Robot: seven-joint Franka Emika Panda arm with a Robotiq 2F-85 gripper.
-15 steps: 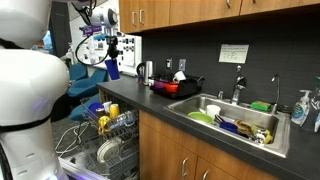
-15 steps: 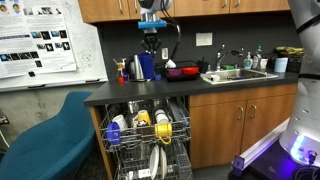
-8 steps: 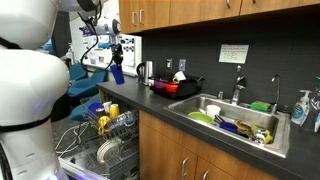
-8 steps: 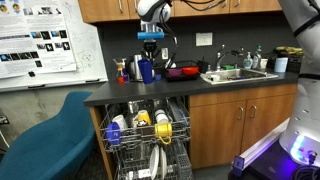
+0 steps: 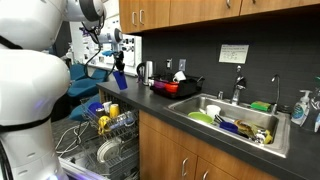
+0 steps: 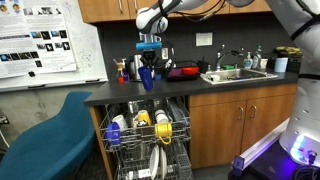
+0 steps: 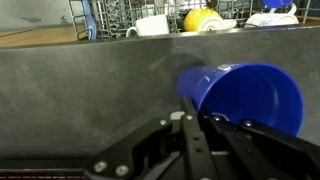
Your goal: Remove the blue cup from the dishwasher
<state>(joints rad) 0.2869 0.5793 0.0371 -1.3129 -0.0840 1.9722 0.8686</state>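
My gripper should keep lowering the blue cup (image 6: 147, 78), which hangs with its opening up over a clear part of the dark countertop (image 6: 149, 94), until the cup's base rests there, and then let go.
My gripper (image 6: 149, 57) is shut on the blue cup (image 6: 148, 77) and holds it just above the dark countertop (image 6: 190, 88), over the dishwasher. In an exterior view the cup (image 5: 119, 79) hangs below the gripper (image 5: 116, 58) near the counter's end. In the wrist view the cup (image 7: 248, 97) fills the right side with its open mouth towards the camera, and the fingers (image 7: 200, 120) clamp its rim. The dishwasher (image 6: 147, 140) stands open below, its wire racks pulled out with plates and cups. Its rack also shows in an exterior view (image 5: 95, 140).
A silver kettle (image 6: 135, 68) and a black dish rack with a red bowl (image 6: 186, 71) stand on the counter behind the cup. A steel sink (image 5: 235, 118) full of dishes lies further along. A small yellow cup (image 5: 112, 109) sits in the dishwasher's upper rack. A blue chair (image 6: 55, 130) stands beside the dishwasher.
The gripper has carried the blue cup lower and back over the counter. The rest of the scene has not moved.
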